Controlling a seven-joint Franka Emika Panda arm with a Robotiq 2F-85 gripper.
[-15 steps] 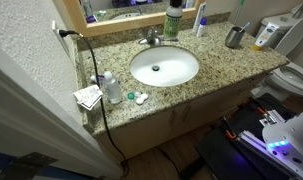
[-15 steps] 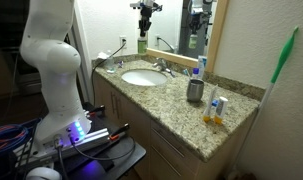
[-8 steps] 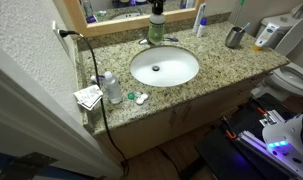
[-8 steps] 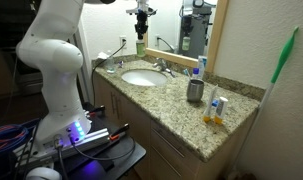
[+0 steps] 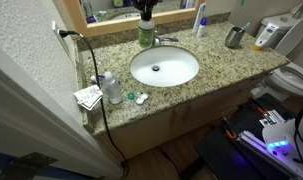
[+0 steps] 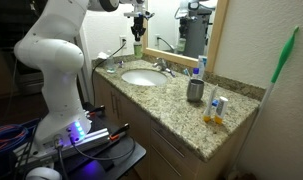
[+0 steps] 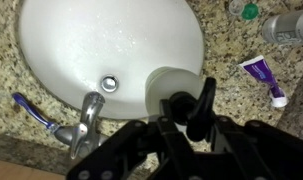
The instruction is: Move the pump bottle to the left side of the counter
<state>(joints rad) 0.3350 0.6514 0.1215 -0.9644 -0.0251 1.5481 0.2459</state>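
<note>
The green pump bottle [image 5: 146, 38] is upright under my gripper and the granite [image 5: 109, 59] behind the clear bottle is free, so I carry on carrying the pump bottle until it stands there.
The green pump bottle [image 5: 145, 35] is upright at the back of the granite counter [image 5: 216, 62], just left of the chrome faucet [image 5: 167, 40]. My gripper [image 5: 145, 10] comes down from above and is shut on the bottle's pump top. In an exterior view the bottle [image 6: 138, 47] hangs under the gripper [image 6: 139, 22] beside the mirror frame. In the wrist view the bottle [image 7: 169, 84] shows from above between the dark fingers of the gripper [image 7: 181, 105], over the rim of the white sink [image 7: 81, 40]. I cannot tell whether the bottle touches the counter.
A small clear bottle [image 5: 111, 87], folded papers [image 5: 88, 97] and a black cable [image 5: 91, 70] are on the counter's left end. A slim white bottle [image 5: 200, 20] and a metal cup [image 5: 234, 37] stand to the right. A toothpaste tube [image 7: 261, 78] and a blue toothbrush [image 7: 36, 112] lie near the sink.
My gripper has carried the pump bottle leftward along the back of the counter, from right of the faucet to left of it.
</note>
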